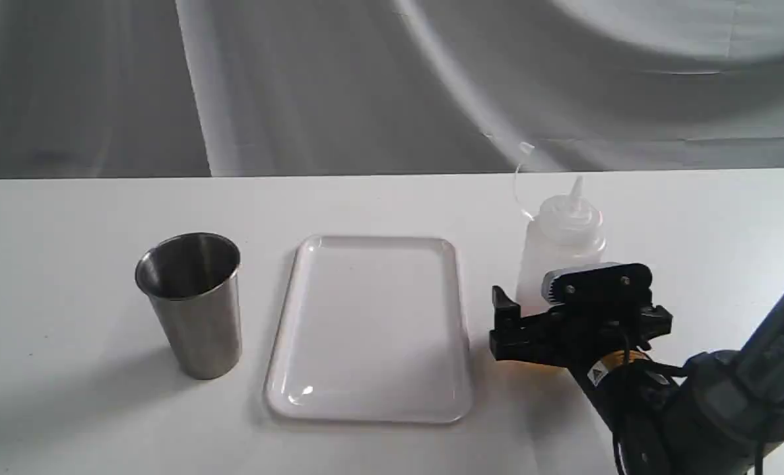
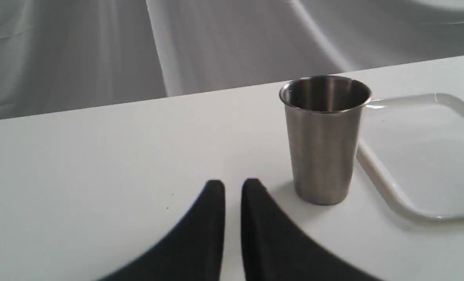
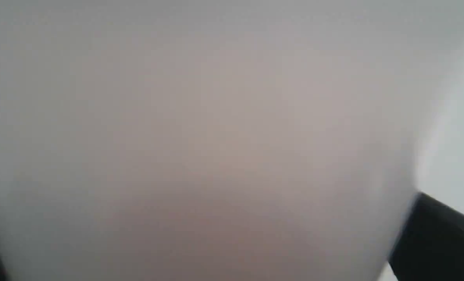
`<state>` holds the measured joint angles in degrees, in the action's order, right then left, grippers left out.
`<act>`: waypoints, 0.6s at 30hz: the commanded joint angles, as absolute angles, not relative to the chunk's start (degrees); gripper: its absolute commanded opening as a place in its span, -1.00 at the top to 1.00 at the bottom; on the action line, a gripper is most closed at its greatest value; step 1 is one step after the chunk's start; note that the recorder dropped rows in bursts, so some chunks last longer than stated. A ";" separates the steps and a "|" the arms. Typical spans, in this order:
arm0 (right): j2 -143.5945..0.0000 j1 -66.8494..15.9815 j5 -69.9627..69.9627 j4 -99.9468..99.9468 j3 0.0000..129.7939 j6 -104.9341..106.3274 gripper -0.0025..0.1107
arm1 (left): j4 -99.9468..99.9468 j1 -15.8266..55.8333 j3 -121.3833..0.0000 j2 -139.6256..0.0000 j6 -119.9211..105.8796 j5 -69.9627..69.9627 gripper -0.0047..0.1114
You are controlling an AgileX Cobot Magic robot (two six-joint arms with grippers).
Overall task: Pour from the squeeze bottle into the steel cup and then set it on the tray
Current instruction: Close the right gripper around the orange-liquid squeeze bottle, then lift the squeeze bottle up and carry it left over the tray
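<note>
The cap strap [image 1: 517,187] curls loose next to the nozzle, so the strap will hang down at the steel cup's opening when I tilt the squeeze bottle.
The squeeze bottle [image 1: 563,231] stands upright on the table, right of the tray [image 1: 369,328], its nozzle up and its thin cap strap curling to the left. My right gripper [image 1: 580,310] is low around the bottle's lower half, open, with a finger on each side. In the right wrist view the bottle [image 3: 216,117] fills the frame as a blur, with dark fingers [image 3: 435,238] at the edges. The steel cup [image 1: 193,303] stands upright left of the tray. My left gripper [image 2: 232,187] is shut on nothing, high above the table, well back from the cup [image 2: 322,144].
The white table [image 1: 68,218] ends at a grey draped backdrop [image 1: 299,79] behind. The right arm [image 1: 728,402] comes in from the lower right corner. The tray's near corner [image 2: 411,207] lies beside the cup in the left wrist view.
</note>
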<state>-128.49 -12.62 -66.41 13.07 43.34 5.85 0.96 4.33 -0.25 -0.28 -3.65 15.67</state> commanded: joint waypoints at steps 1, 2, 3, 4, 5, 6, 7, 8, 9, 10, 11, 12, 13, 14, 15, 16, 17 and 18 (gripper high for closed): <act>-128.39 -12.44 -67.32 12.39 43.51 5.58 -0.88 | 1.09 4.66 0.00 0.00 -3.48 15.22 0.78; -128.39 -12.44 -67.32 12.39 43.51 5.58 -0.88 | 1.09 4.66 0.00 0.00 -3.48 15.22 0.78; -128.39 -12.44 -67.32 12.50 43.51 5.61 -0.88 | 1.09 4.66 0.00 0.00 -3.48 15.22 0.78; -128.39 -12.44 -67.32 12.60 43.51 5.61 -0.88 | 1.09 4.66 0.00 0.00 -3.48 15.22 0.78; -128.39 -12.44 -67.32 12.60 43.51 5.61 -0.88 | 1.09 4.66 0.00 0.00 -3.48 15.22 0.78; -128.39 -12.44 -67.20 12.61 43.51 5.61 -0.88 | 1.09 4.66 0.00 0.00 -3.48 15.22 0.78; -128.39 -12.44 -67.12 12.61 43.51 5.61 -0.88 | 1.09 4.66 0.00 0.00 -3.48 15.22 0.78; -128.39 -12.44 -66.98 12.61 43.51 5.61 -0.87 | 1.09 4.66 0.00 0.00 -3.48 15.22 0.78; -128.39 -12.44 -66.98 12.61 43.51 5.61 -0.85 | 1.09 4.66 0.00 0.00 -3.48 15.22 0.78; -128.39 -12.44 -66.87 12.61 43.51 5.61 -0.84 | 1.09 4.66 0.00 0.00 -3.48 15.22 0.78; -128.39 -12.44 -66.87 12.61 43.51 5.61 -0.81 | 1.09 4.66 0.00 0.00 -3.48 15.22 0.78; -128.39 -12.44 -66.87 12.61 43.51 5.61 -0.79 | 1.09 4.66 0.00 0.00 -3.48 15.22 0.78; -128.39 -12.44 -66.87 12.61 43.51 5.61 -0.76 | 1.09 4.66 0.00 0.00 -3.48 15.22 0.78; -128.39 -12.44 -66.87 12.61 43.51 5.61 -0.71 | 1.09 4.66 0.00 0.00 -3.48 15.22 0.78; -128.39 -12.44 -66.87 12.61 43.51 5.61 -0.65 | 1.09 4.66 0.00 0.00 -3.48 15.22 0.78; -128.39 -12.44 -66.87 12.61 43.51 5.61 -0.56 | 1.09 4.66 0.00 0.00 -3.48 15.22 0.78; -128.39 -12.44 -66.87 12.61 43.51 5.61 -0.46 | 1.09 4.66 0.00 0.00 -3.48 15.22 0.78; -128.39 -12.44 -66.87 12.61 43.51 5.61 -0.40 | 1.09 4.66 0.00 0.00 -3.48 15.22 0.78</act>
